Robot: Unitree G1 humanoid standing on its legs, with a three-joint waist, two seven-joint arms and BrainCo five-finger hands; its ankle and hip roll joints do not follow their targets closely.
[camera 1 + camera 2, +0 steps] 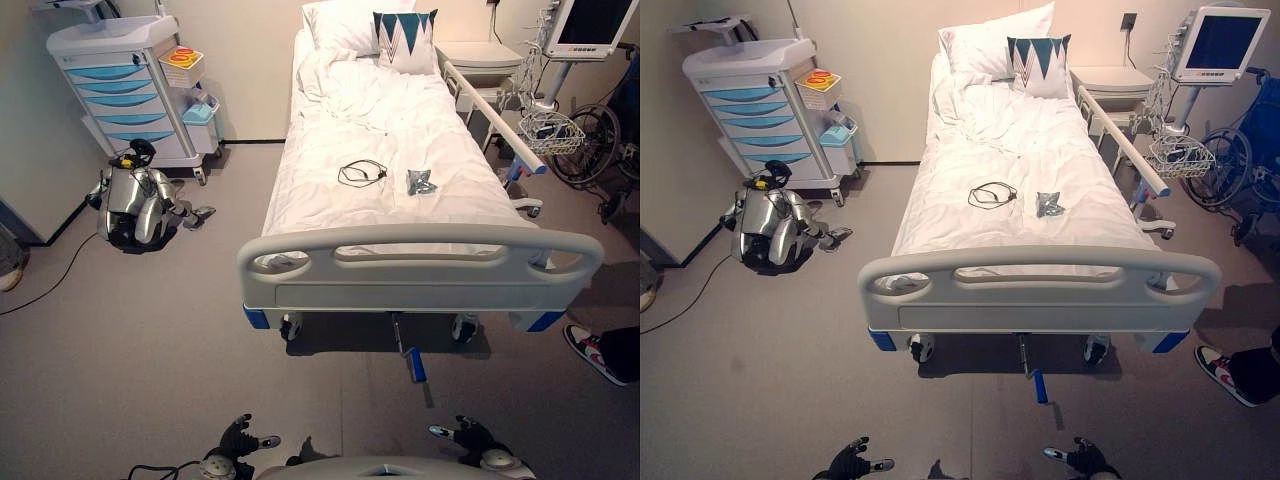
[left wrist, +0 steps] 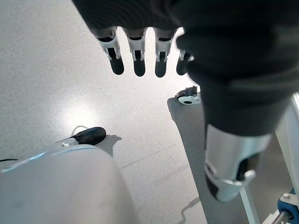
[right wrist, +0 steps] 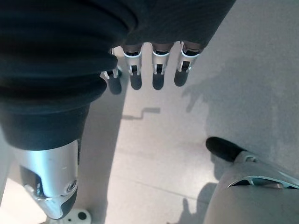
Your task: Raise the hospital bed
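Observation:
My gripper will make the crank handle swing around the rod's line when I turn it, because the blue grip sits offset from the metal rod.
The hospital bed stands ahead with white sheets and two pillows, its grey footboard facing me. Under the foot end a crank handle with a blue grip sticks out over the floor. My left hand hangs low at the bottom of the eye views, well short of the bed. My right hand hangs likewise, nearer the crank side. Both hands are open and hold nothing, with fingers straight over bare floor in the left wrist view and fingers straight in the right wrist view.
A black cable and a crumpled silver wrapper lie on the sheet. A cart with blue drawers and a silver robot dog are at the left. A monitor stand, a wheelchair and a person's shoe are at the right.

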